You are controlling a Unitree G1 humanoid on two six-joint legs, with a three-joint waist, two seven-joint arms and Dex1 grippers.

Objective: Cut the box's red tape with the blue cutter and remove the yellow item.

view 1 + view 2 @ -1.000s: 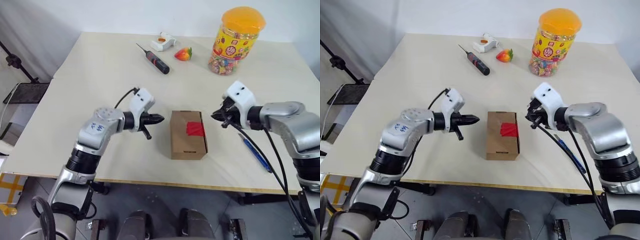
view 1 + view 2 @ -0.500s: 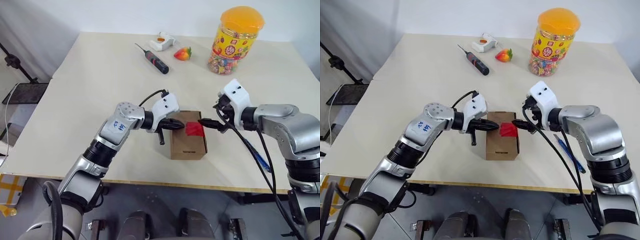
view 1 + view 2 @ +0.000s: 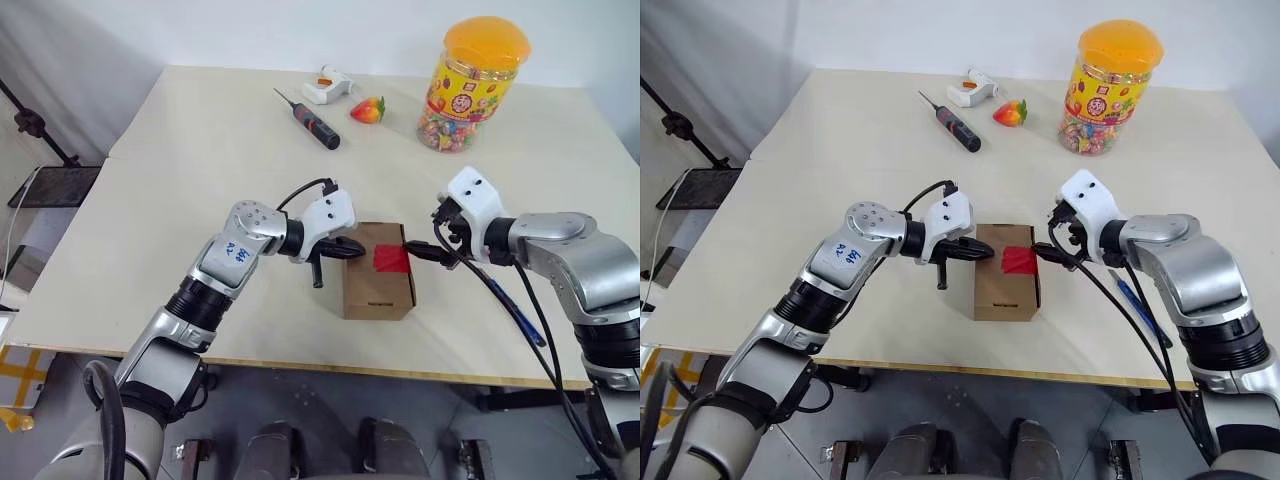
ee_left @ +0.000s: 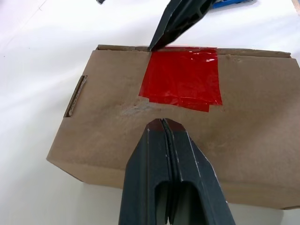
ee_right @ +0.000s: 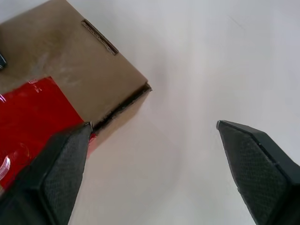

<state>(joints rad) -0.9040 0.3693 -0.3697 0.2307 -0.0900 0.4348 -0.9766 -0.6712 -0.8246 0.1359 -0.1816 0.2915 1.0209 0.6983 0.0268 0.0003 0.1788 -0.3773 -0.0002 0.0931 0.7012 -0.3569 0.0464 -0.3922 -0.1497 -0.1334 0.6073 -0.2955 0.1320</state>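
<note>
My left gripper presses the box while my right gripper should pinch the flap [image 5: 121, 117] and pull it open, because the box's flap is shut at the red tape [image 4: 187, 50].
The brown box [image 3: 372, 285] lies on the table with its flaps shut and the red tape [image 3: 390, 260] on its top face. My left gripper [image 4: 162, 123] is shut and empty, its tip over the box top just short of the tape. My right gripper [image 5: 153, 123] stands open at the box's right edge, with one of its fingers [image 4: 180, 18] at the edge of the tape and the other over bare table. The blue cutter [image 3: 517, 310] lies on the table to the right of the box, under my right arm. The yellow item is hidden.
At the back of the table stand a yellow-lidded candy jar [image 3: 476, 80], a red strawberry toy [image 3: 367, 107], a black screwdriver [image 3: 310, 118] and a small white tool [image 3: 326, 84]. The table's front edge [image 3: 300, 365] runs close below the box.
My left gripper moved right from beside the box onto its top. My right gripper opened wide and sank to the box's right edge. Little has moved in the last half second.
</note>
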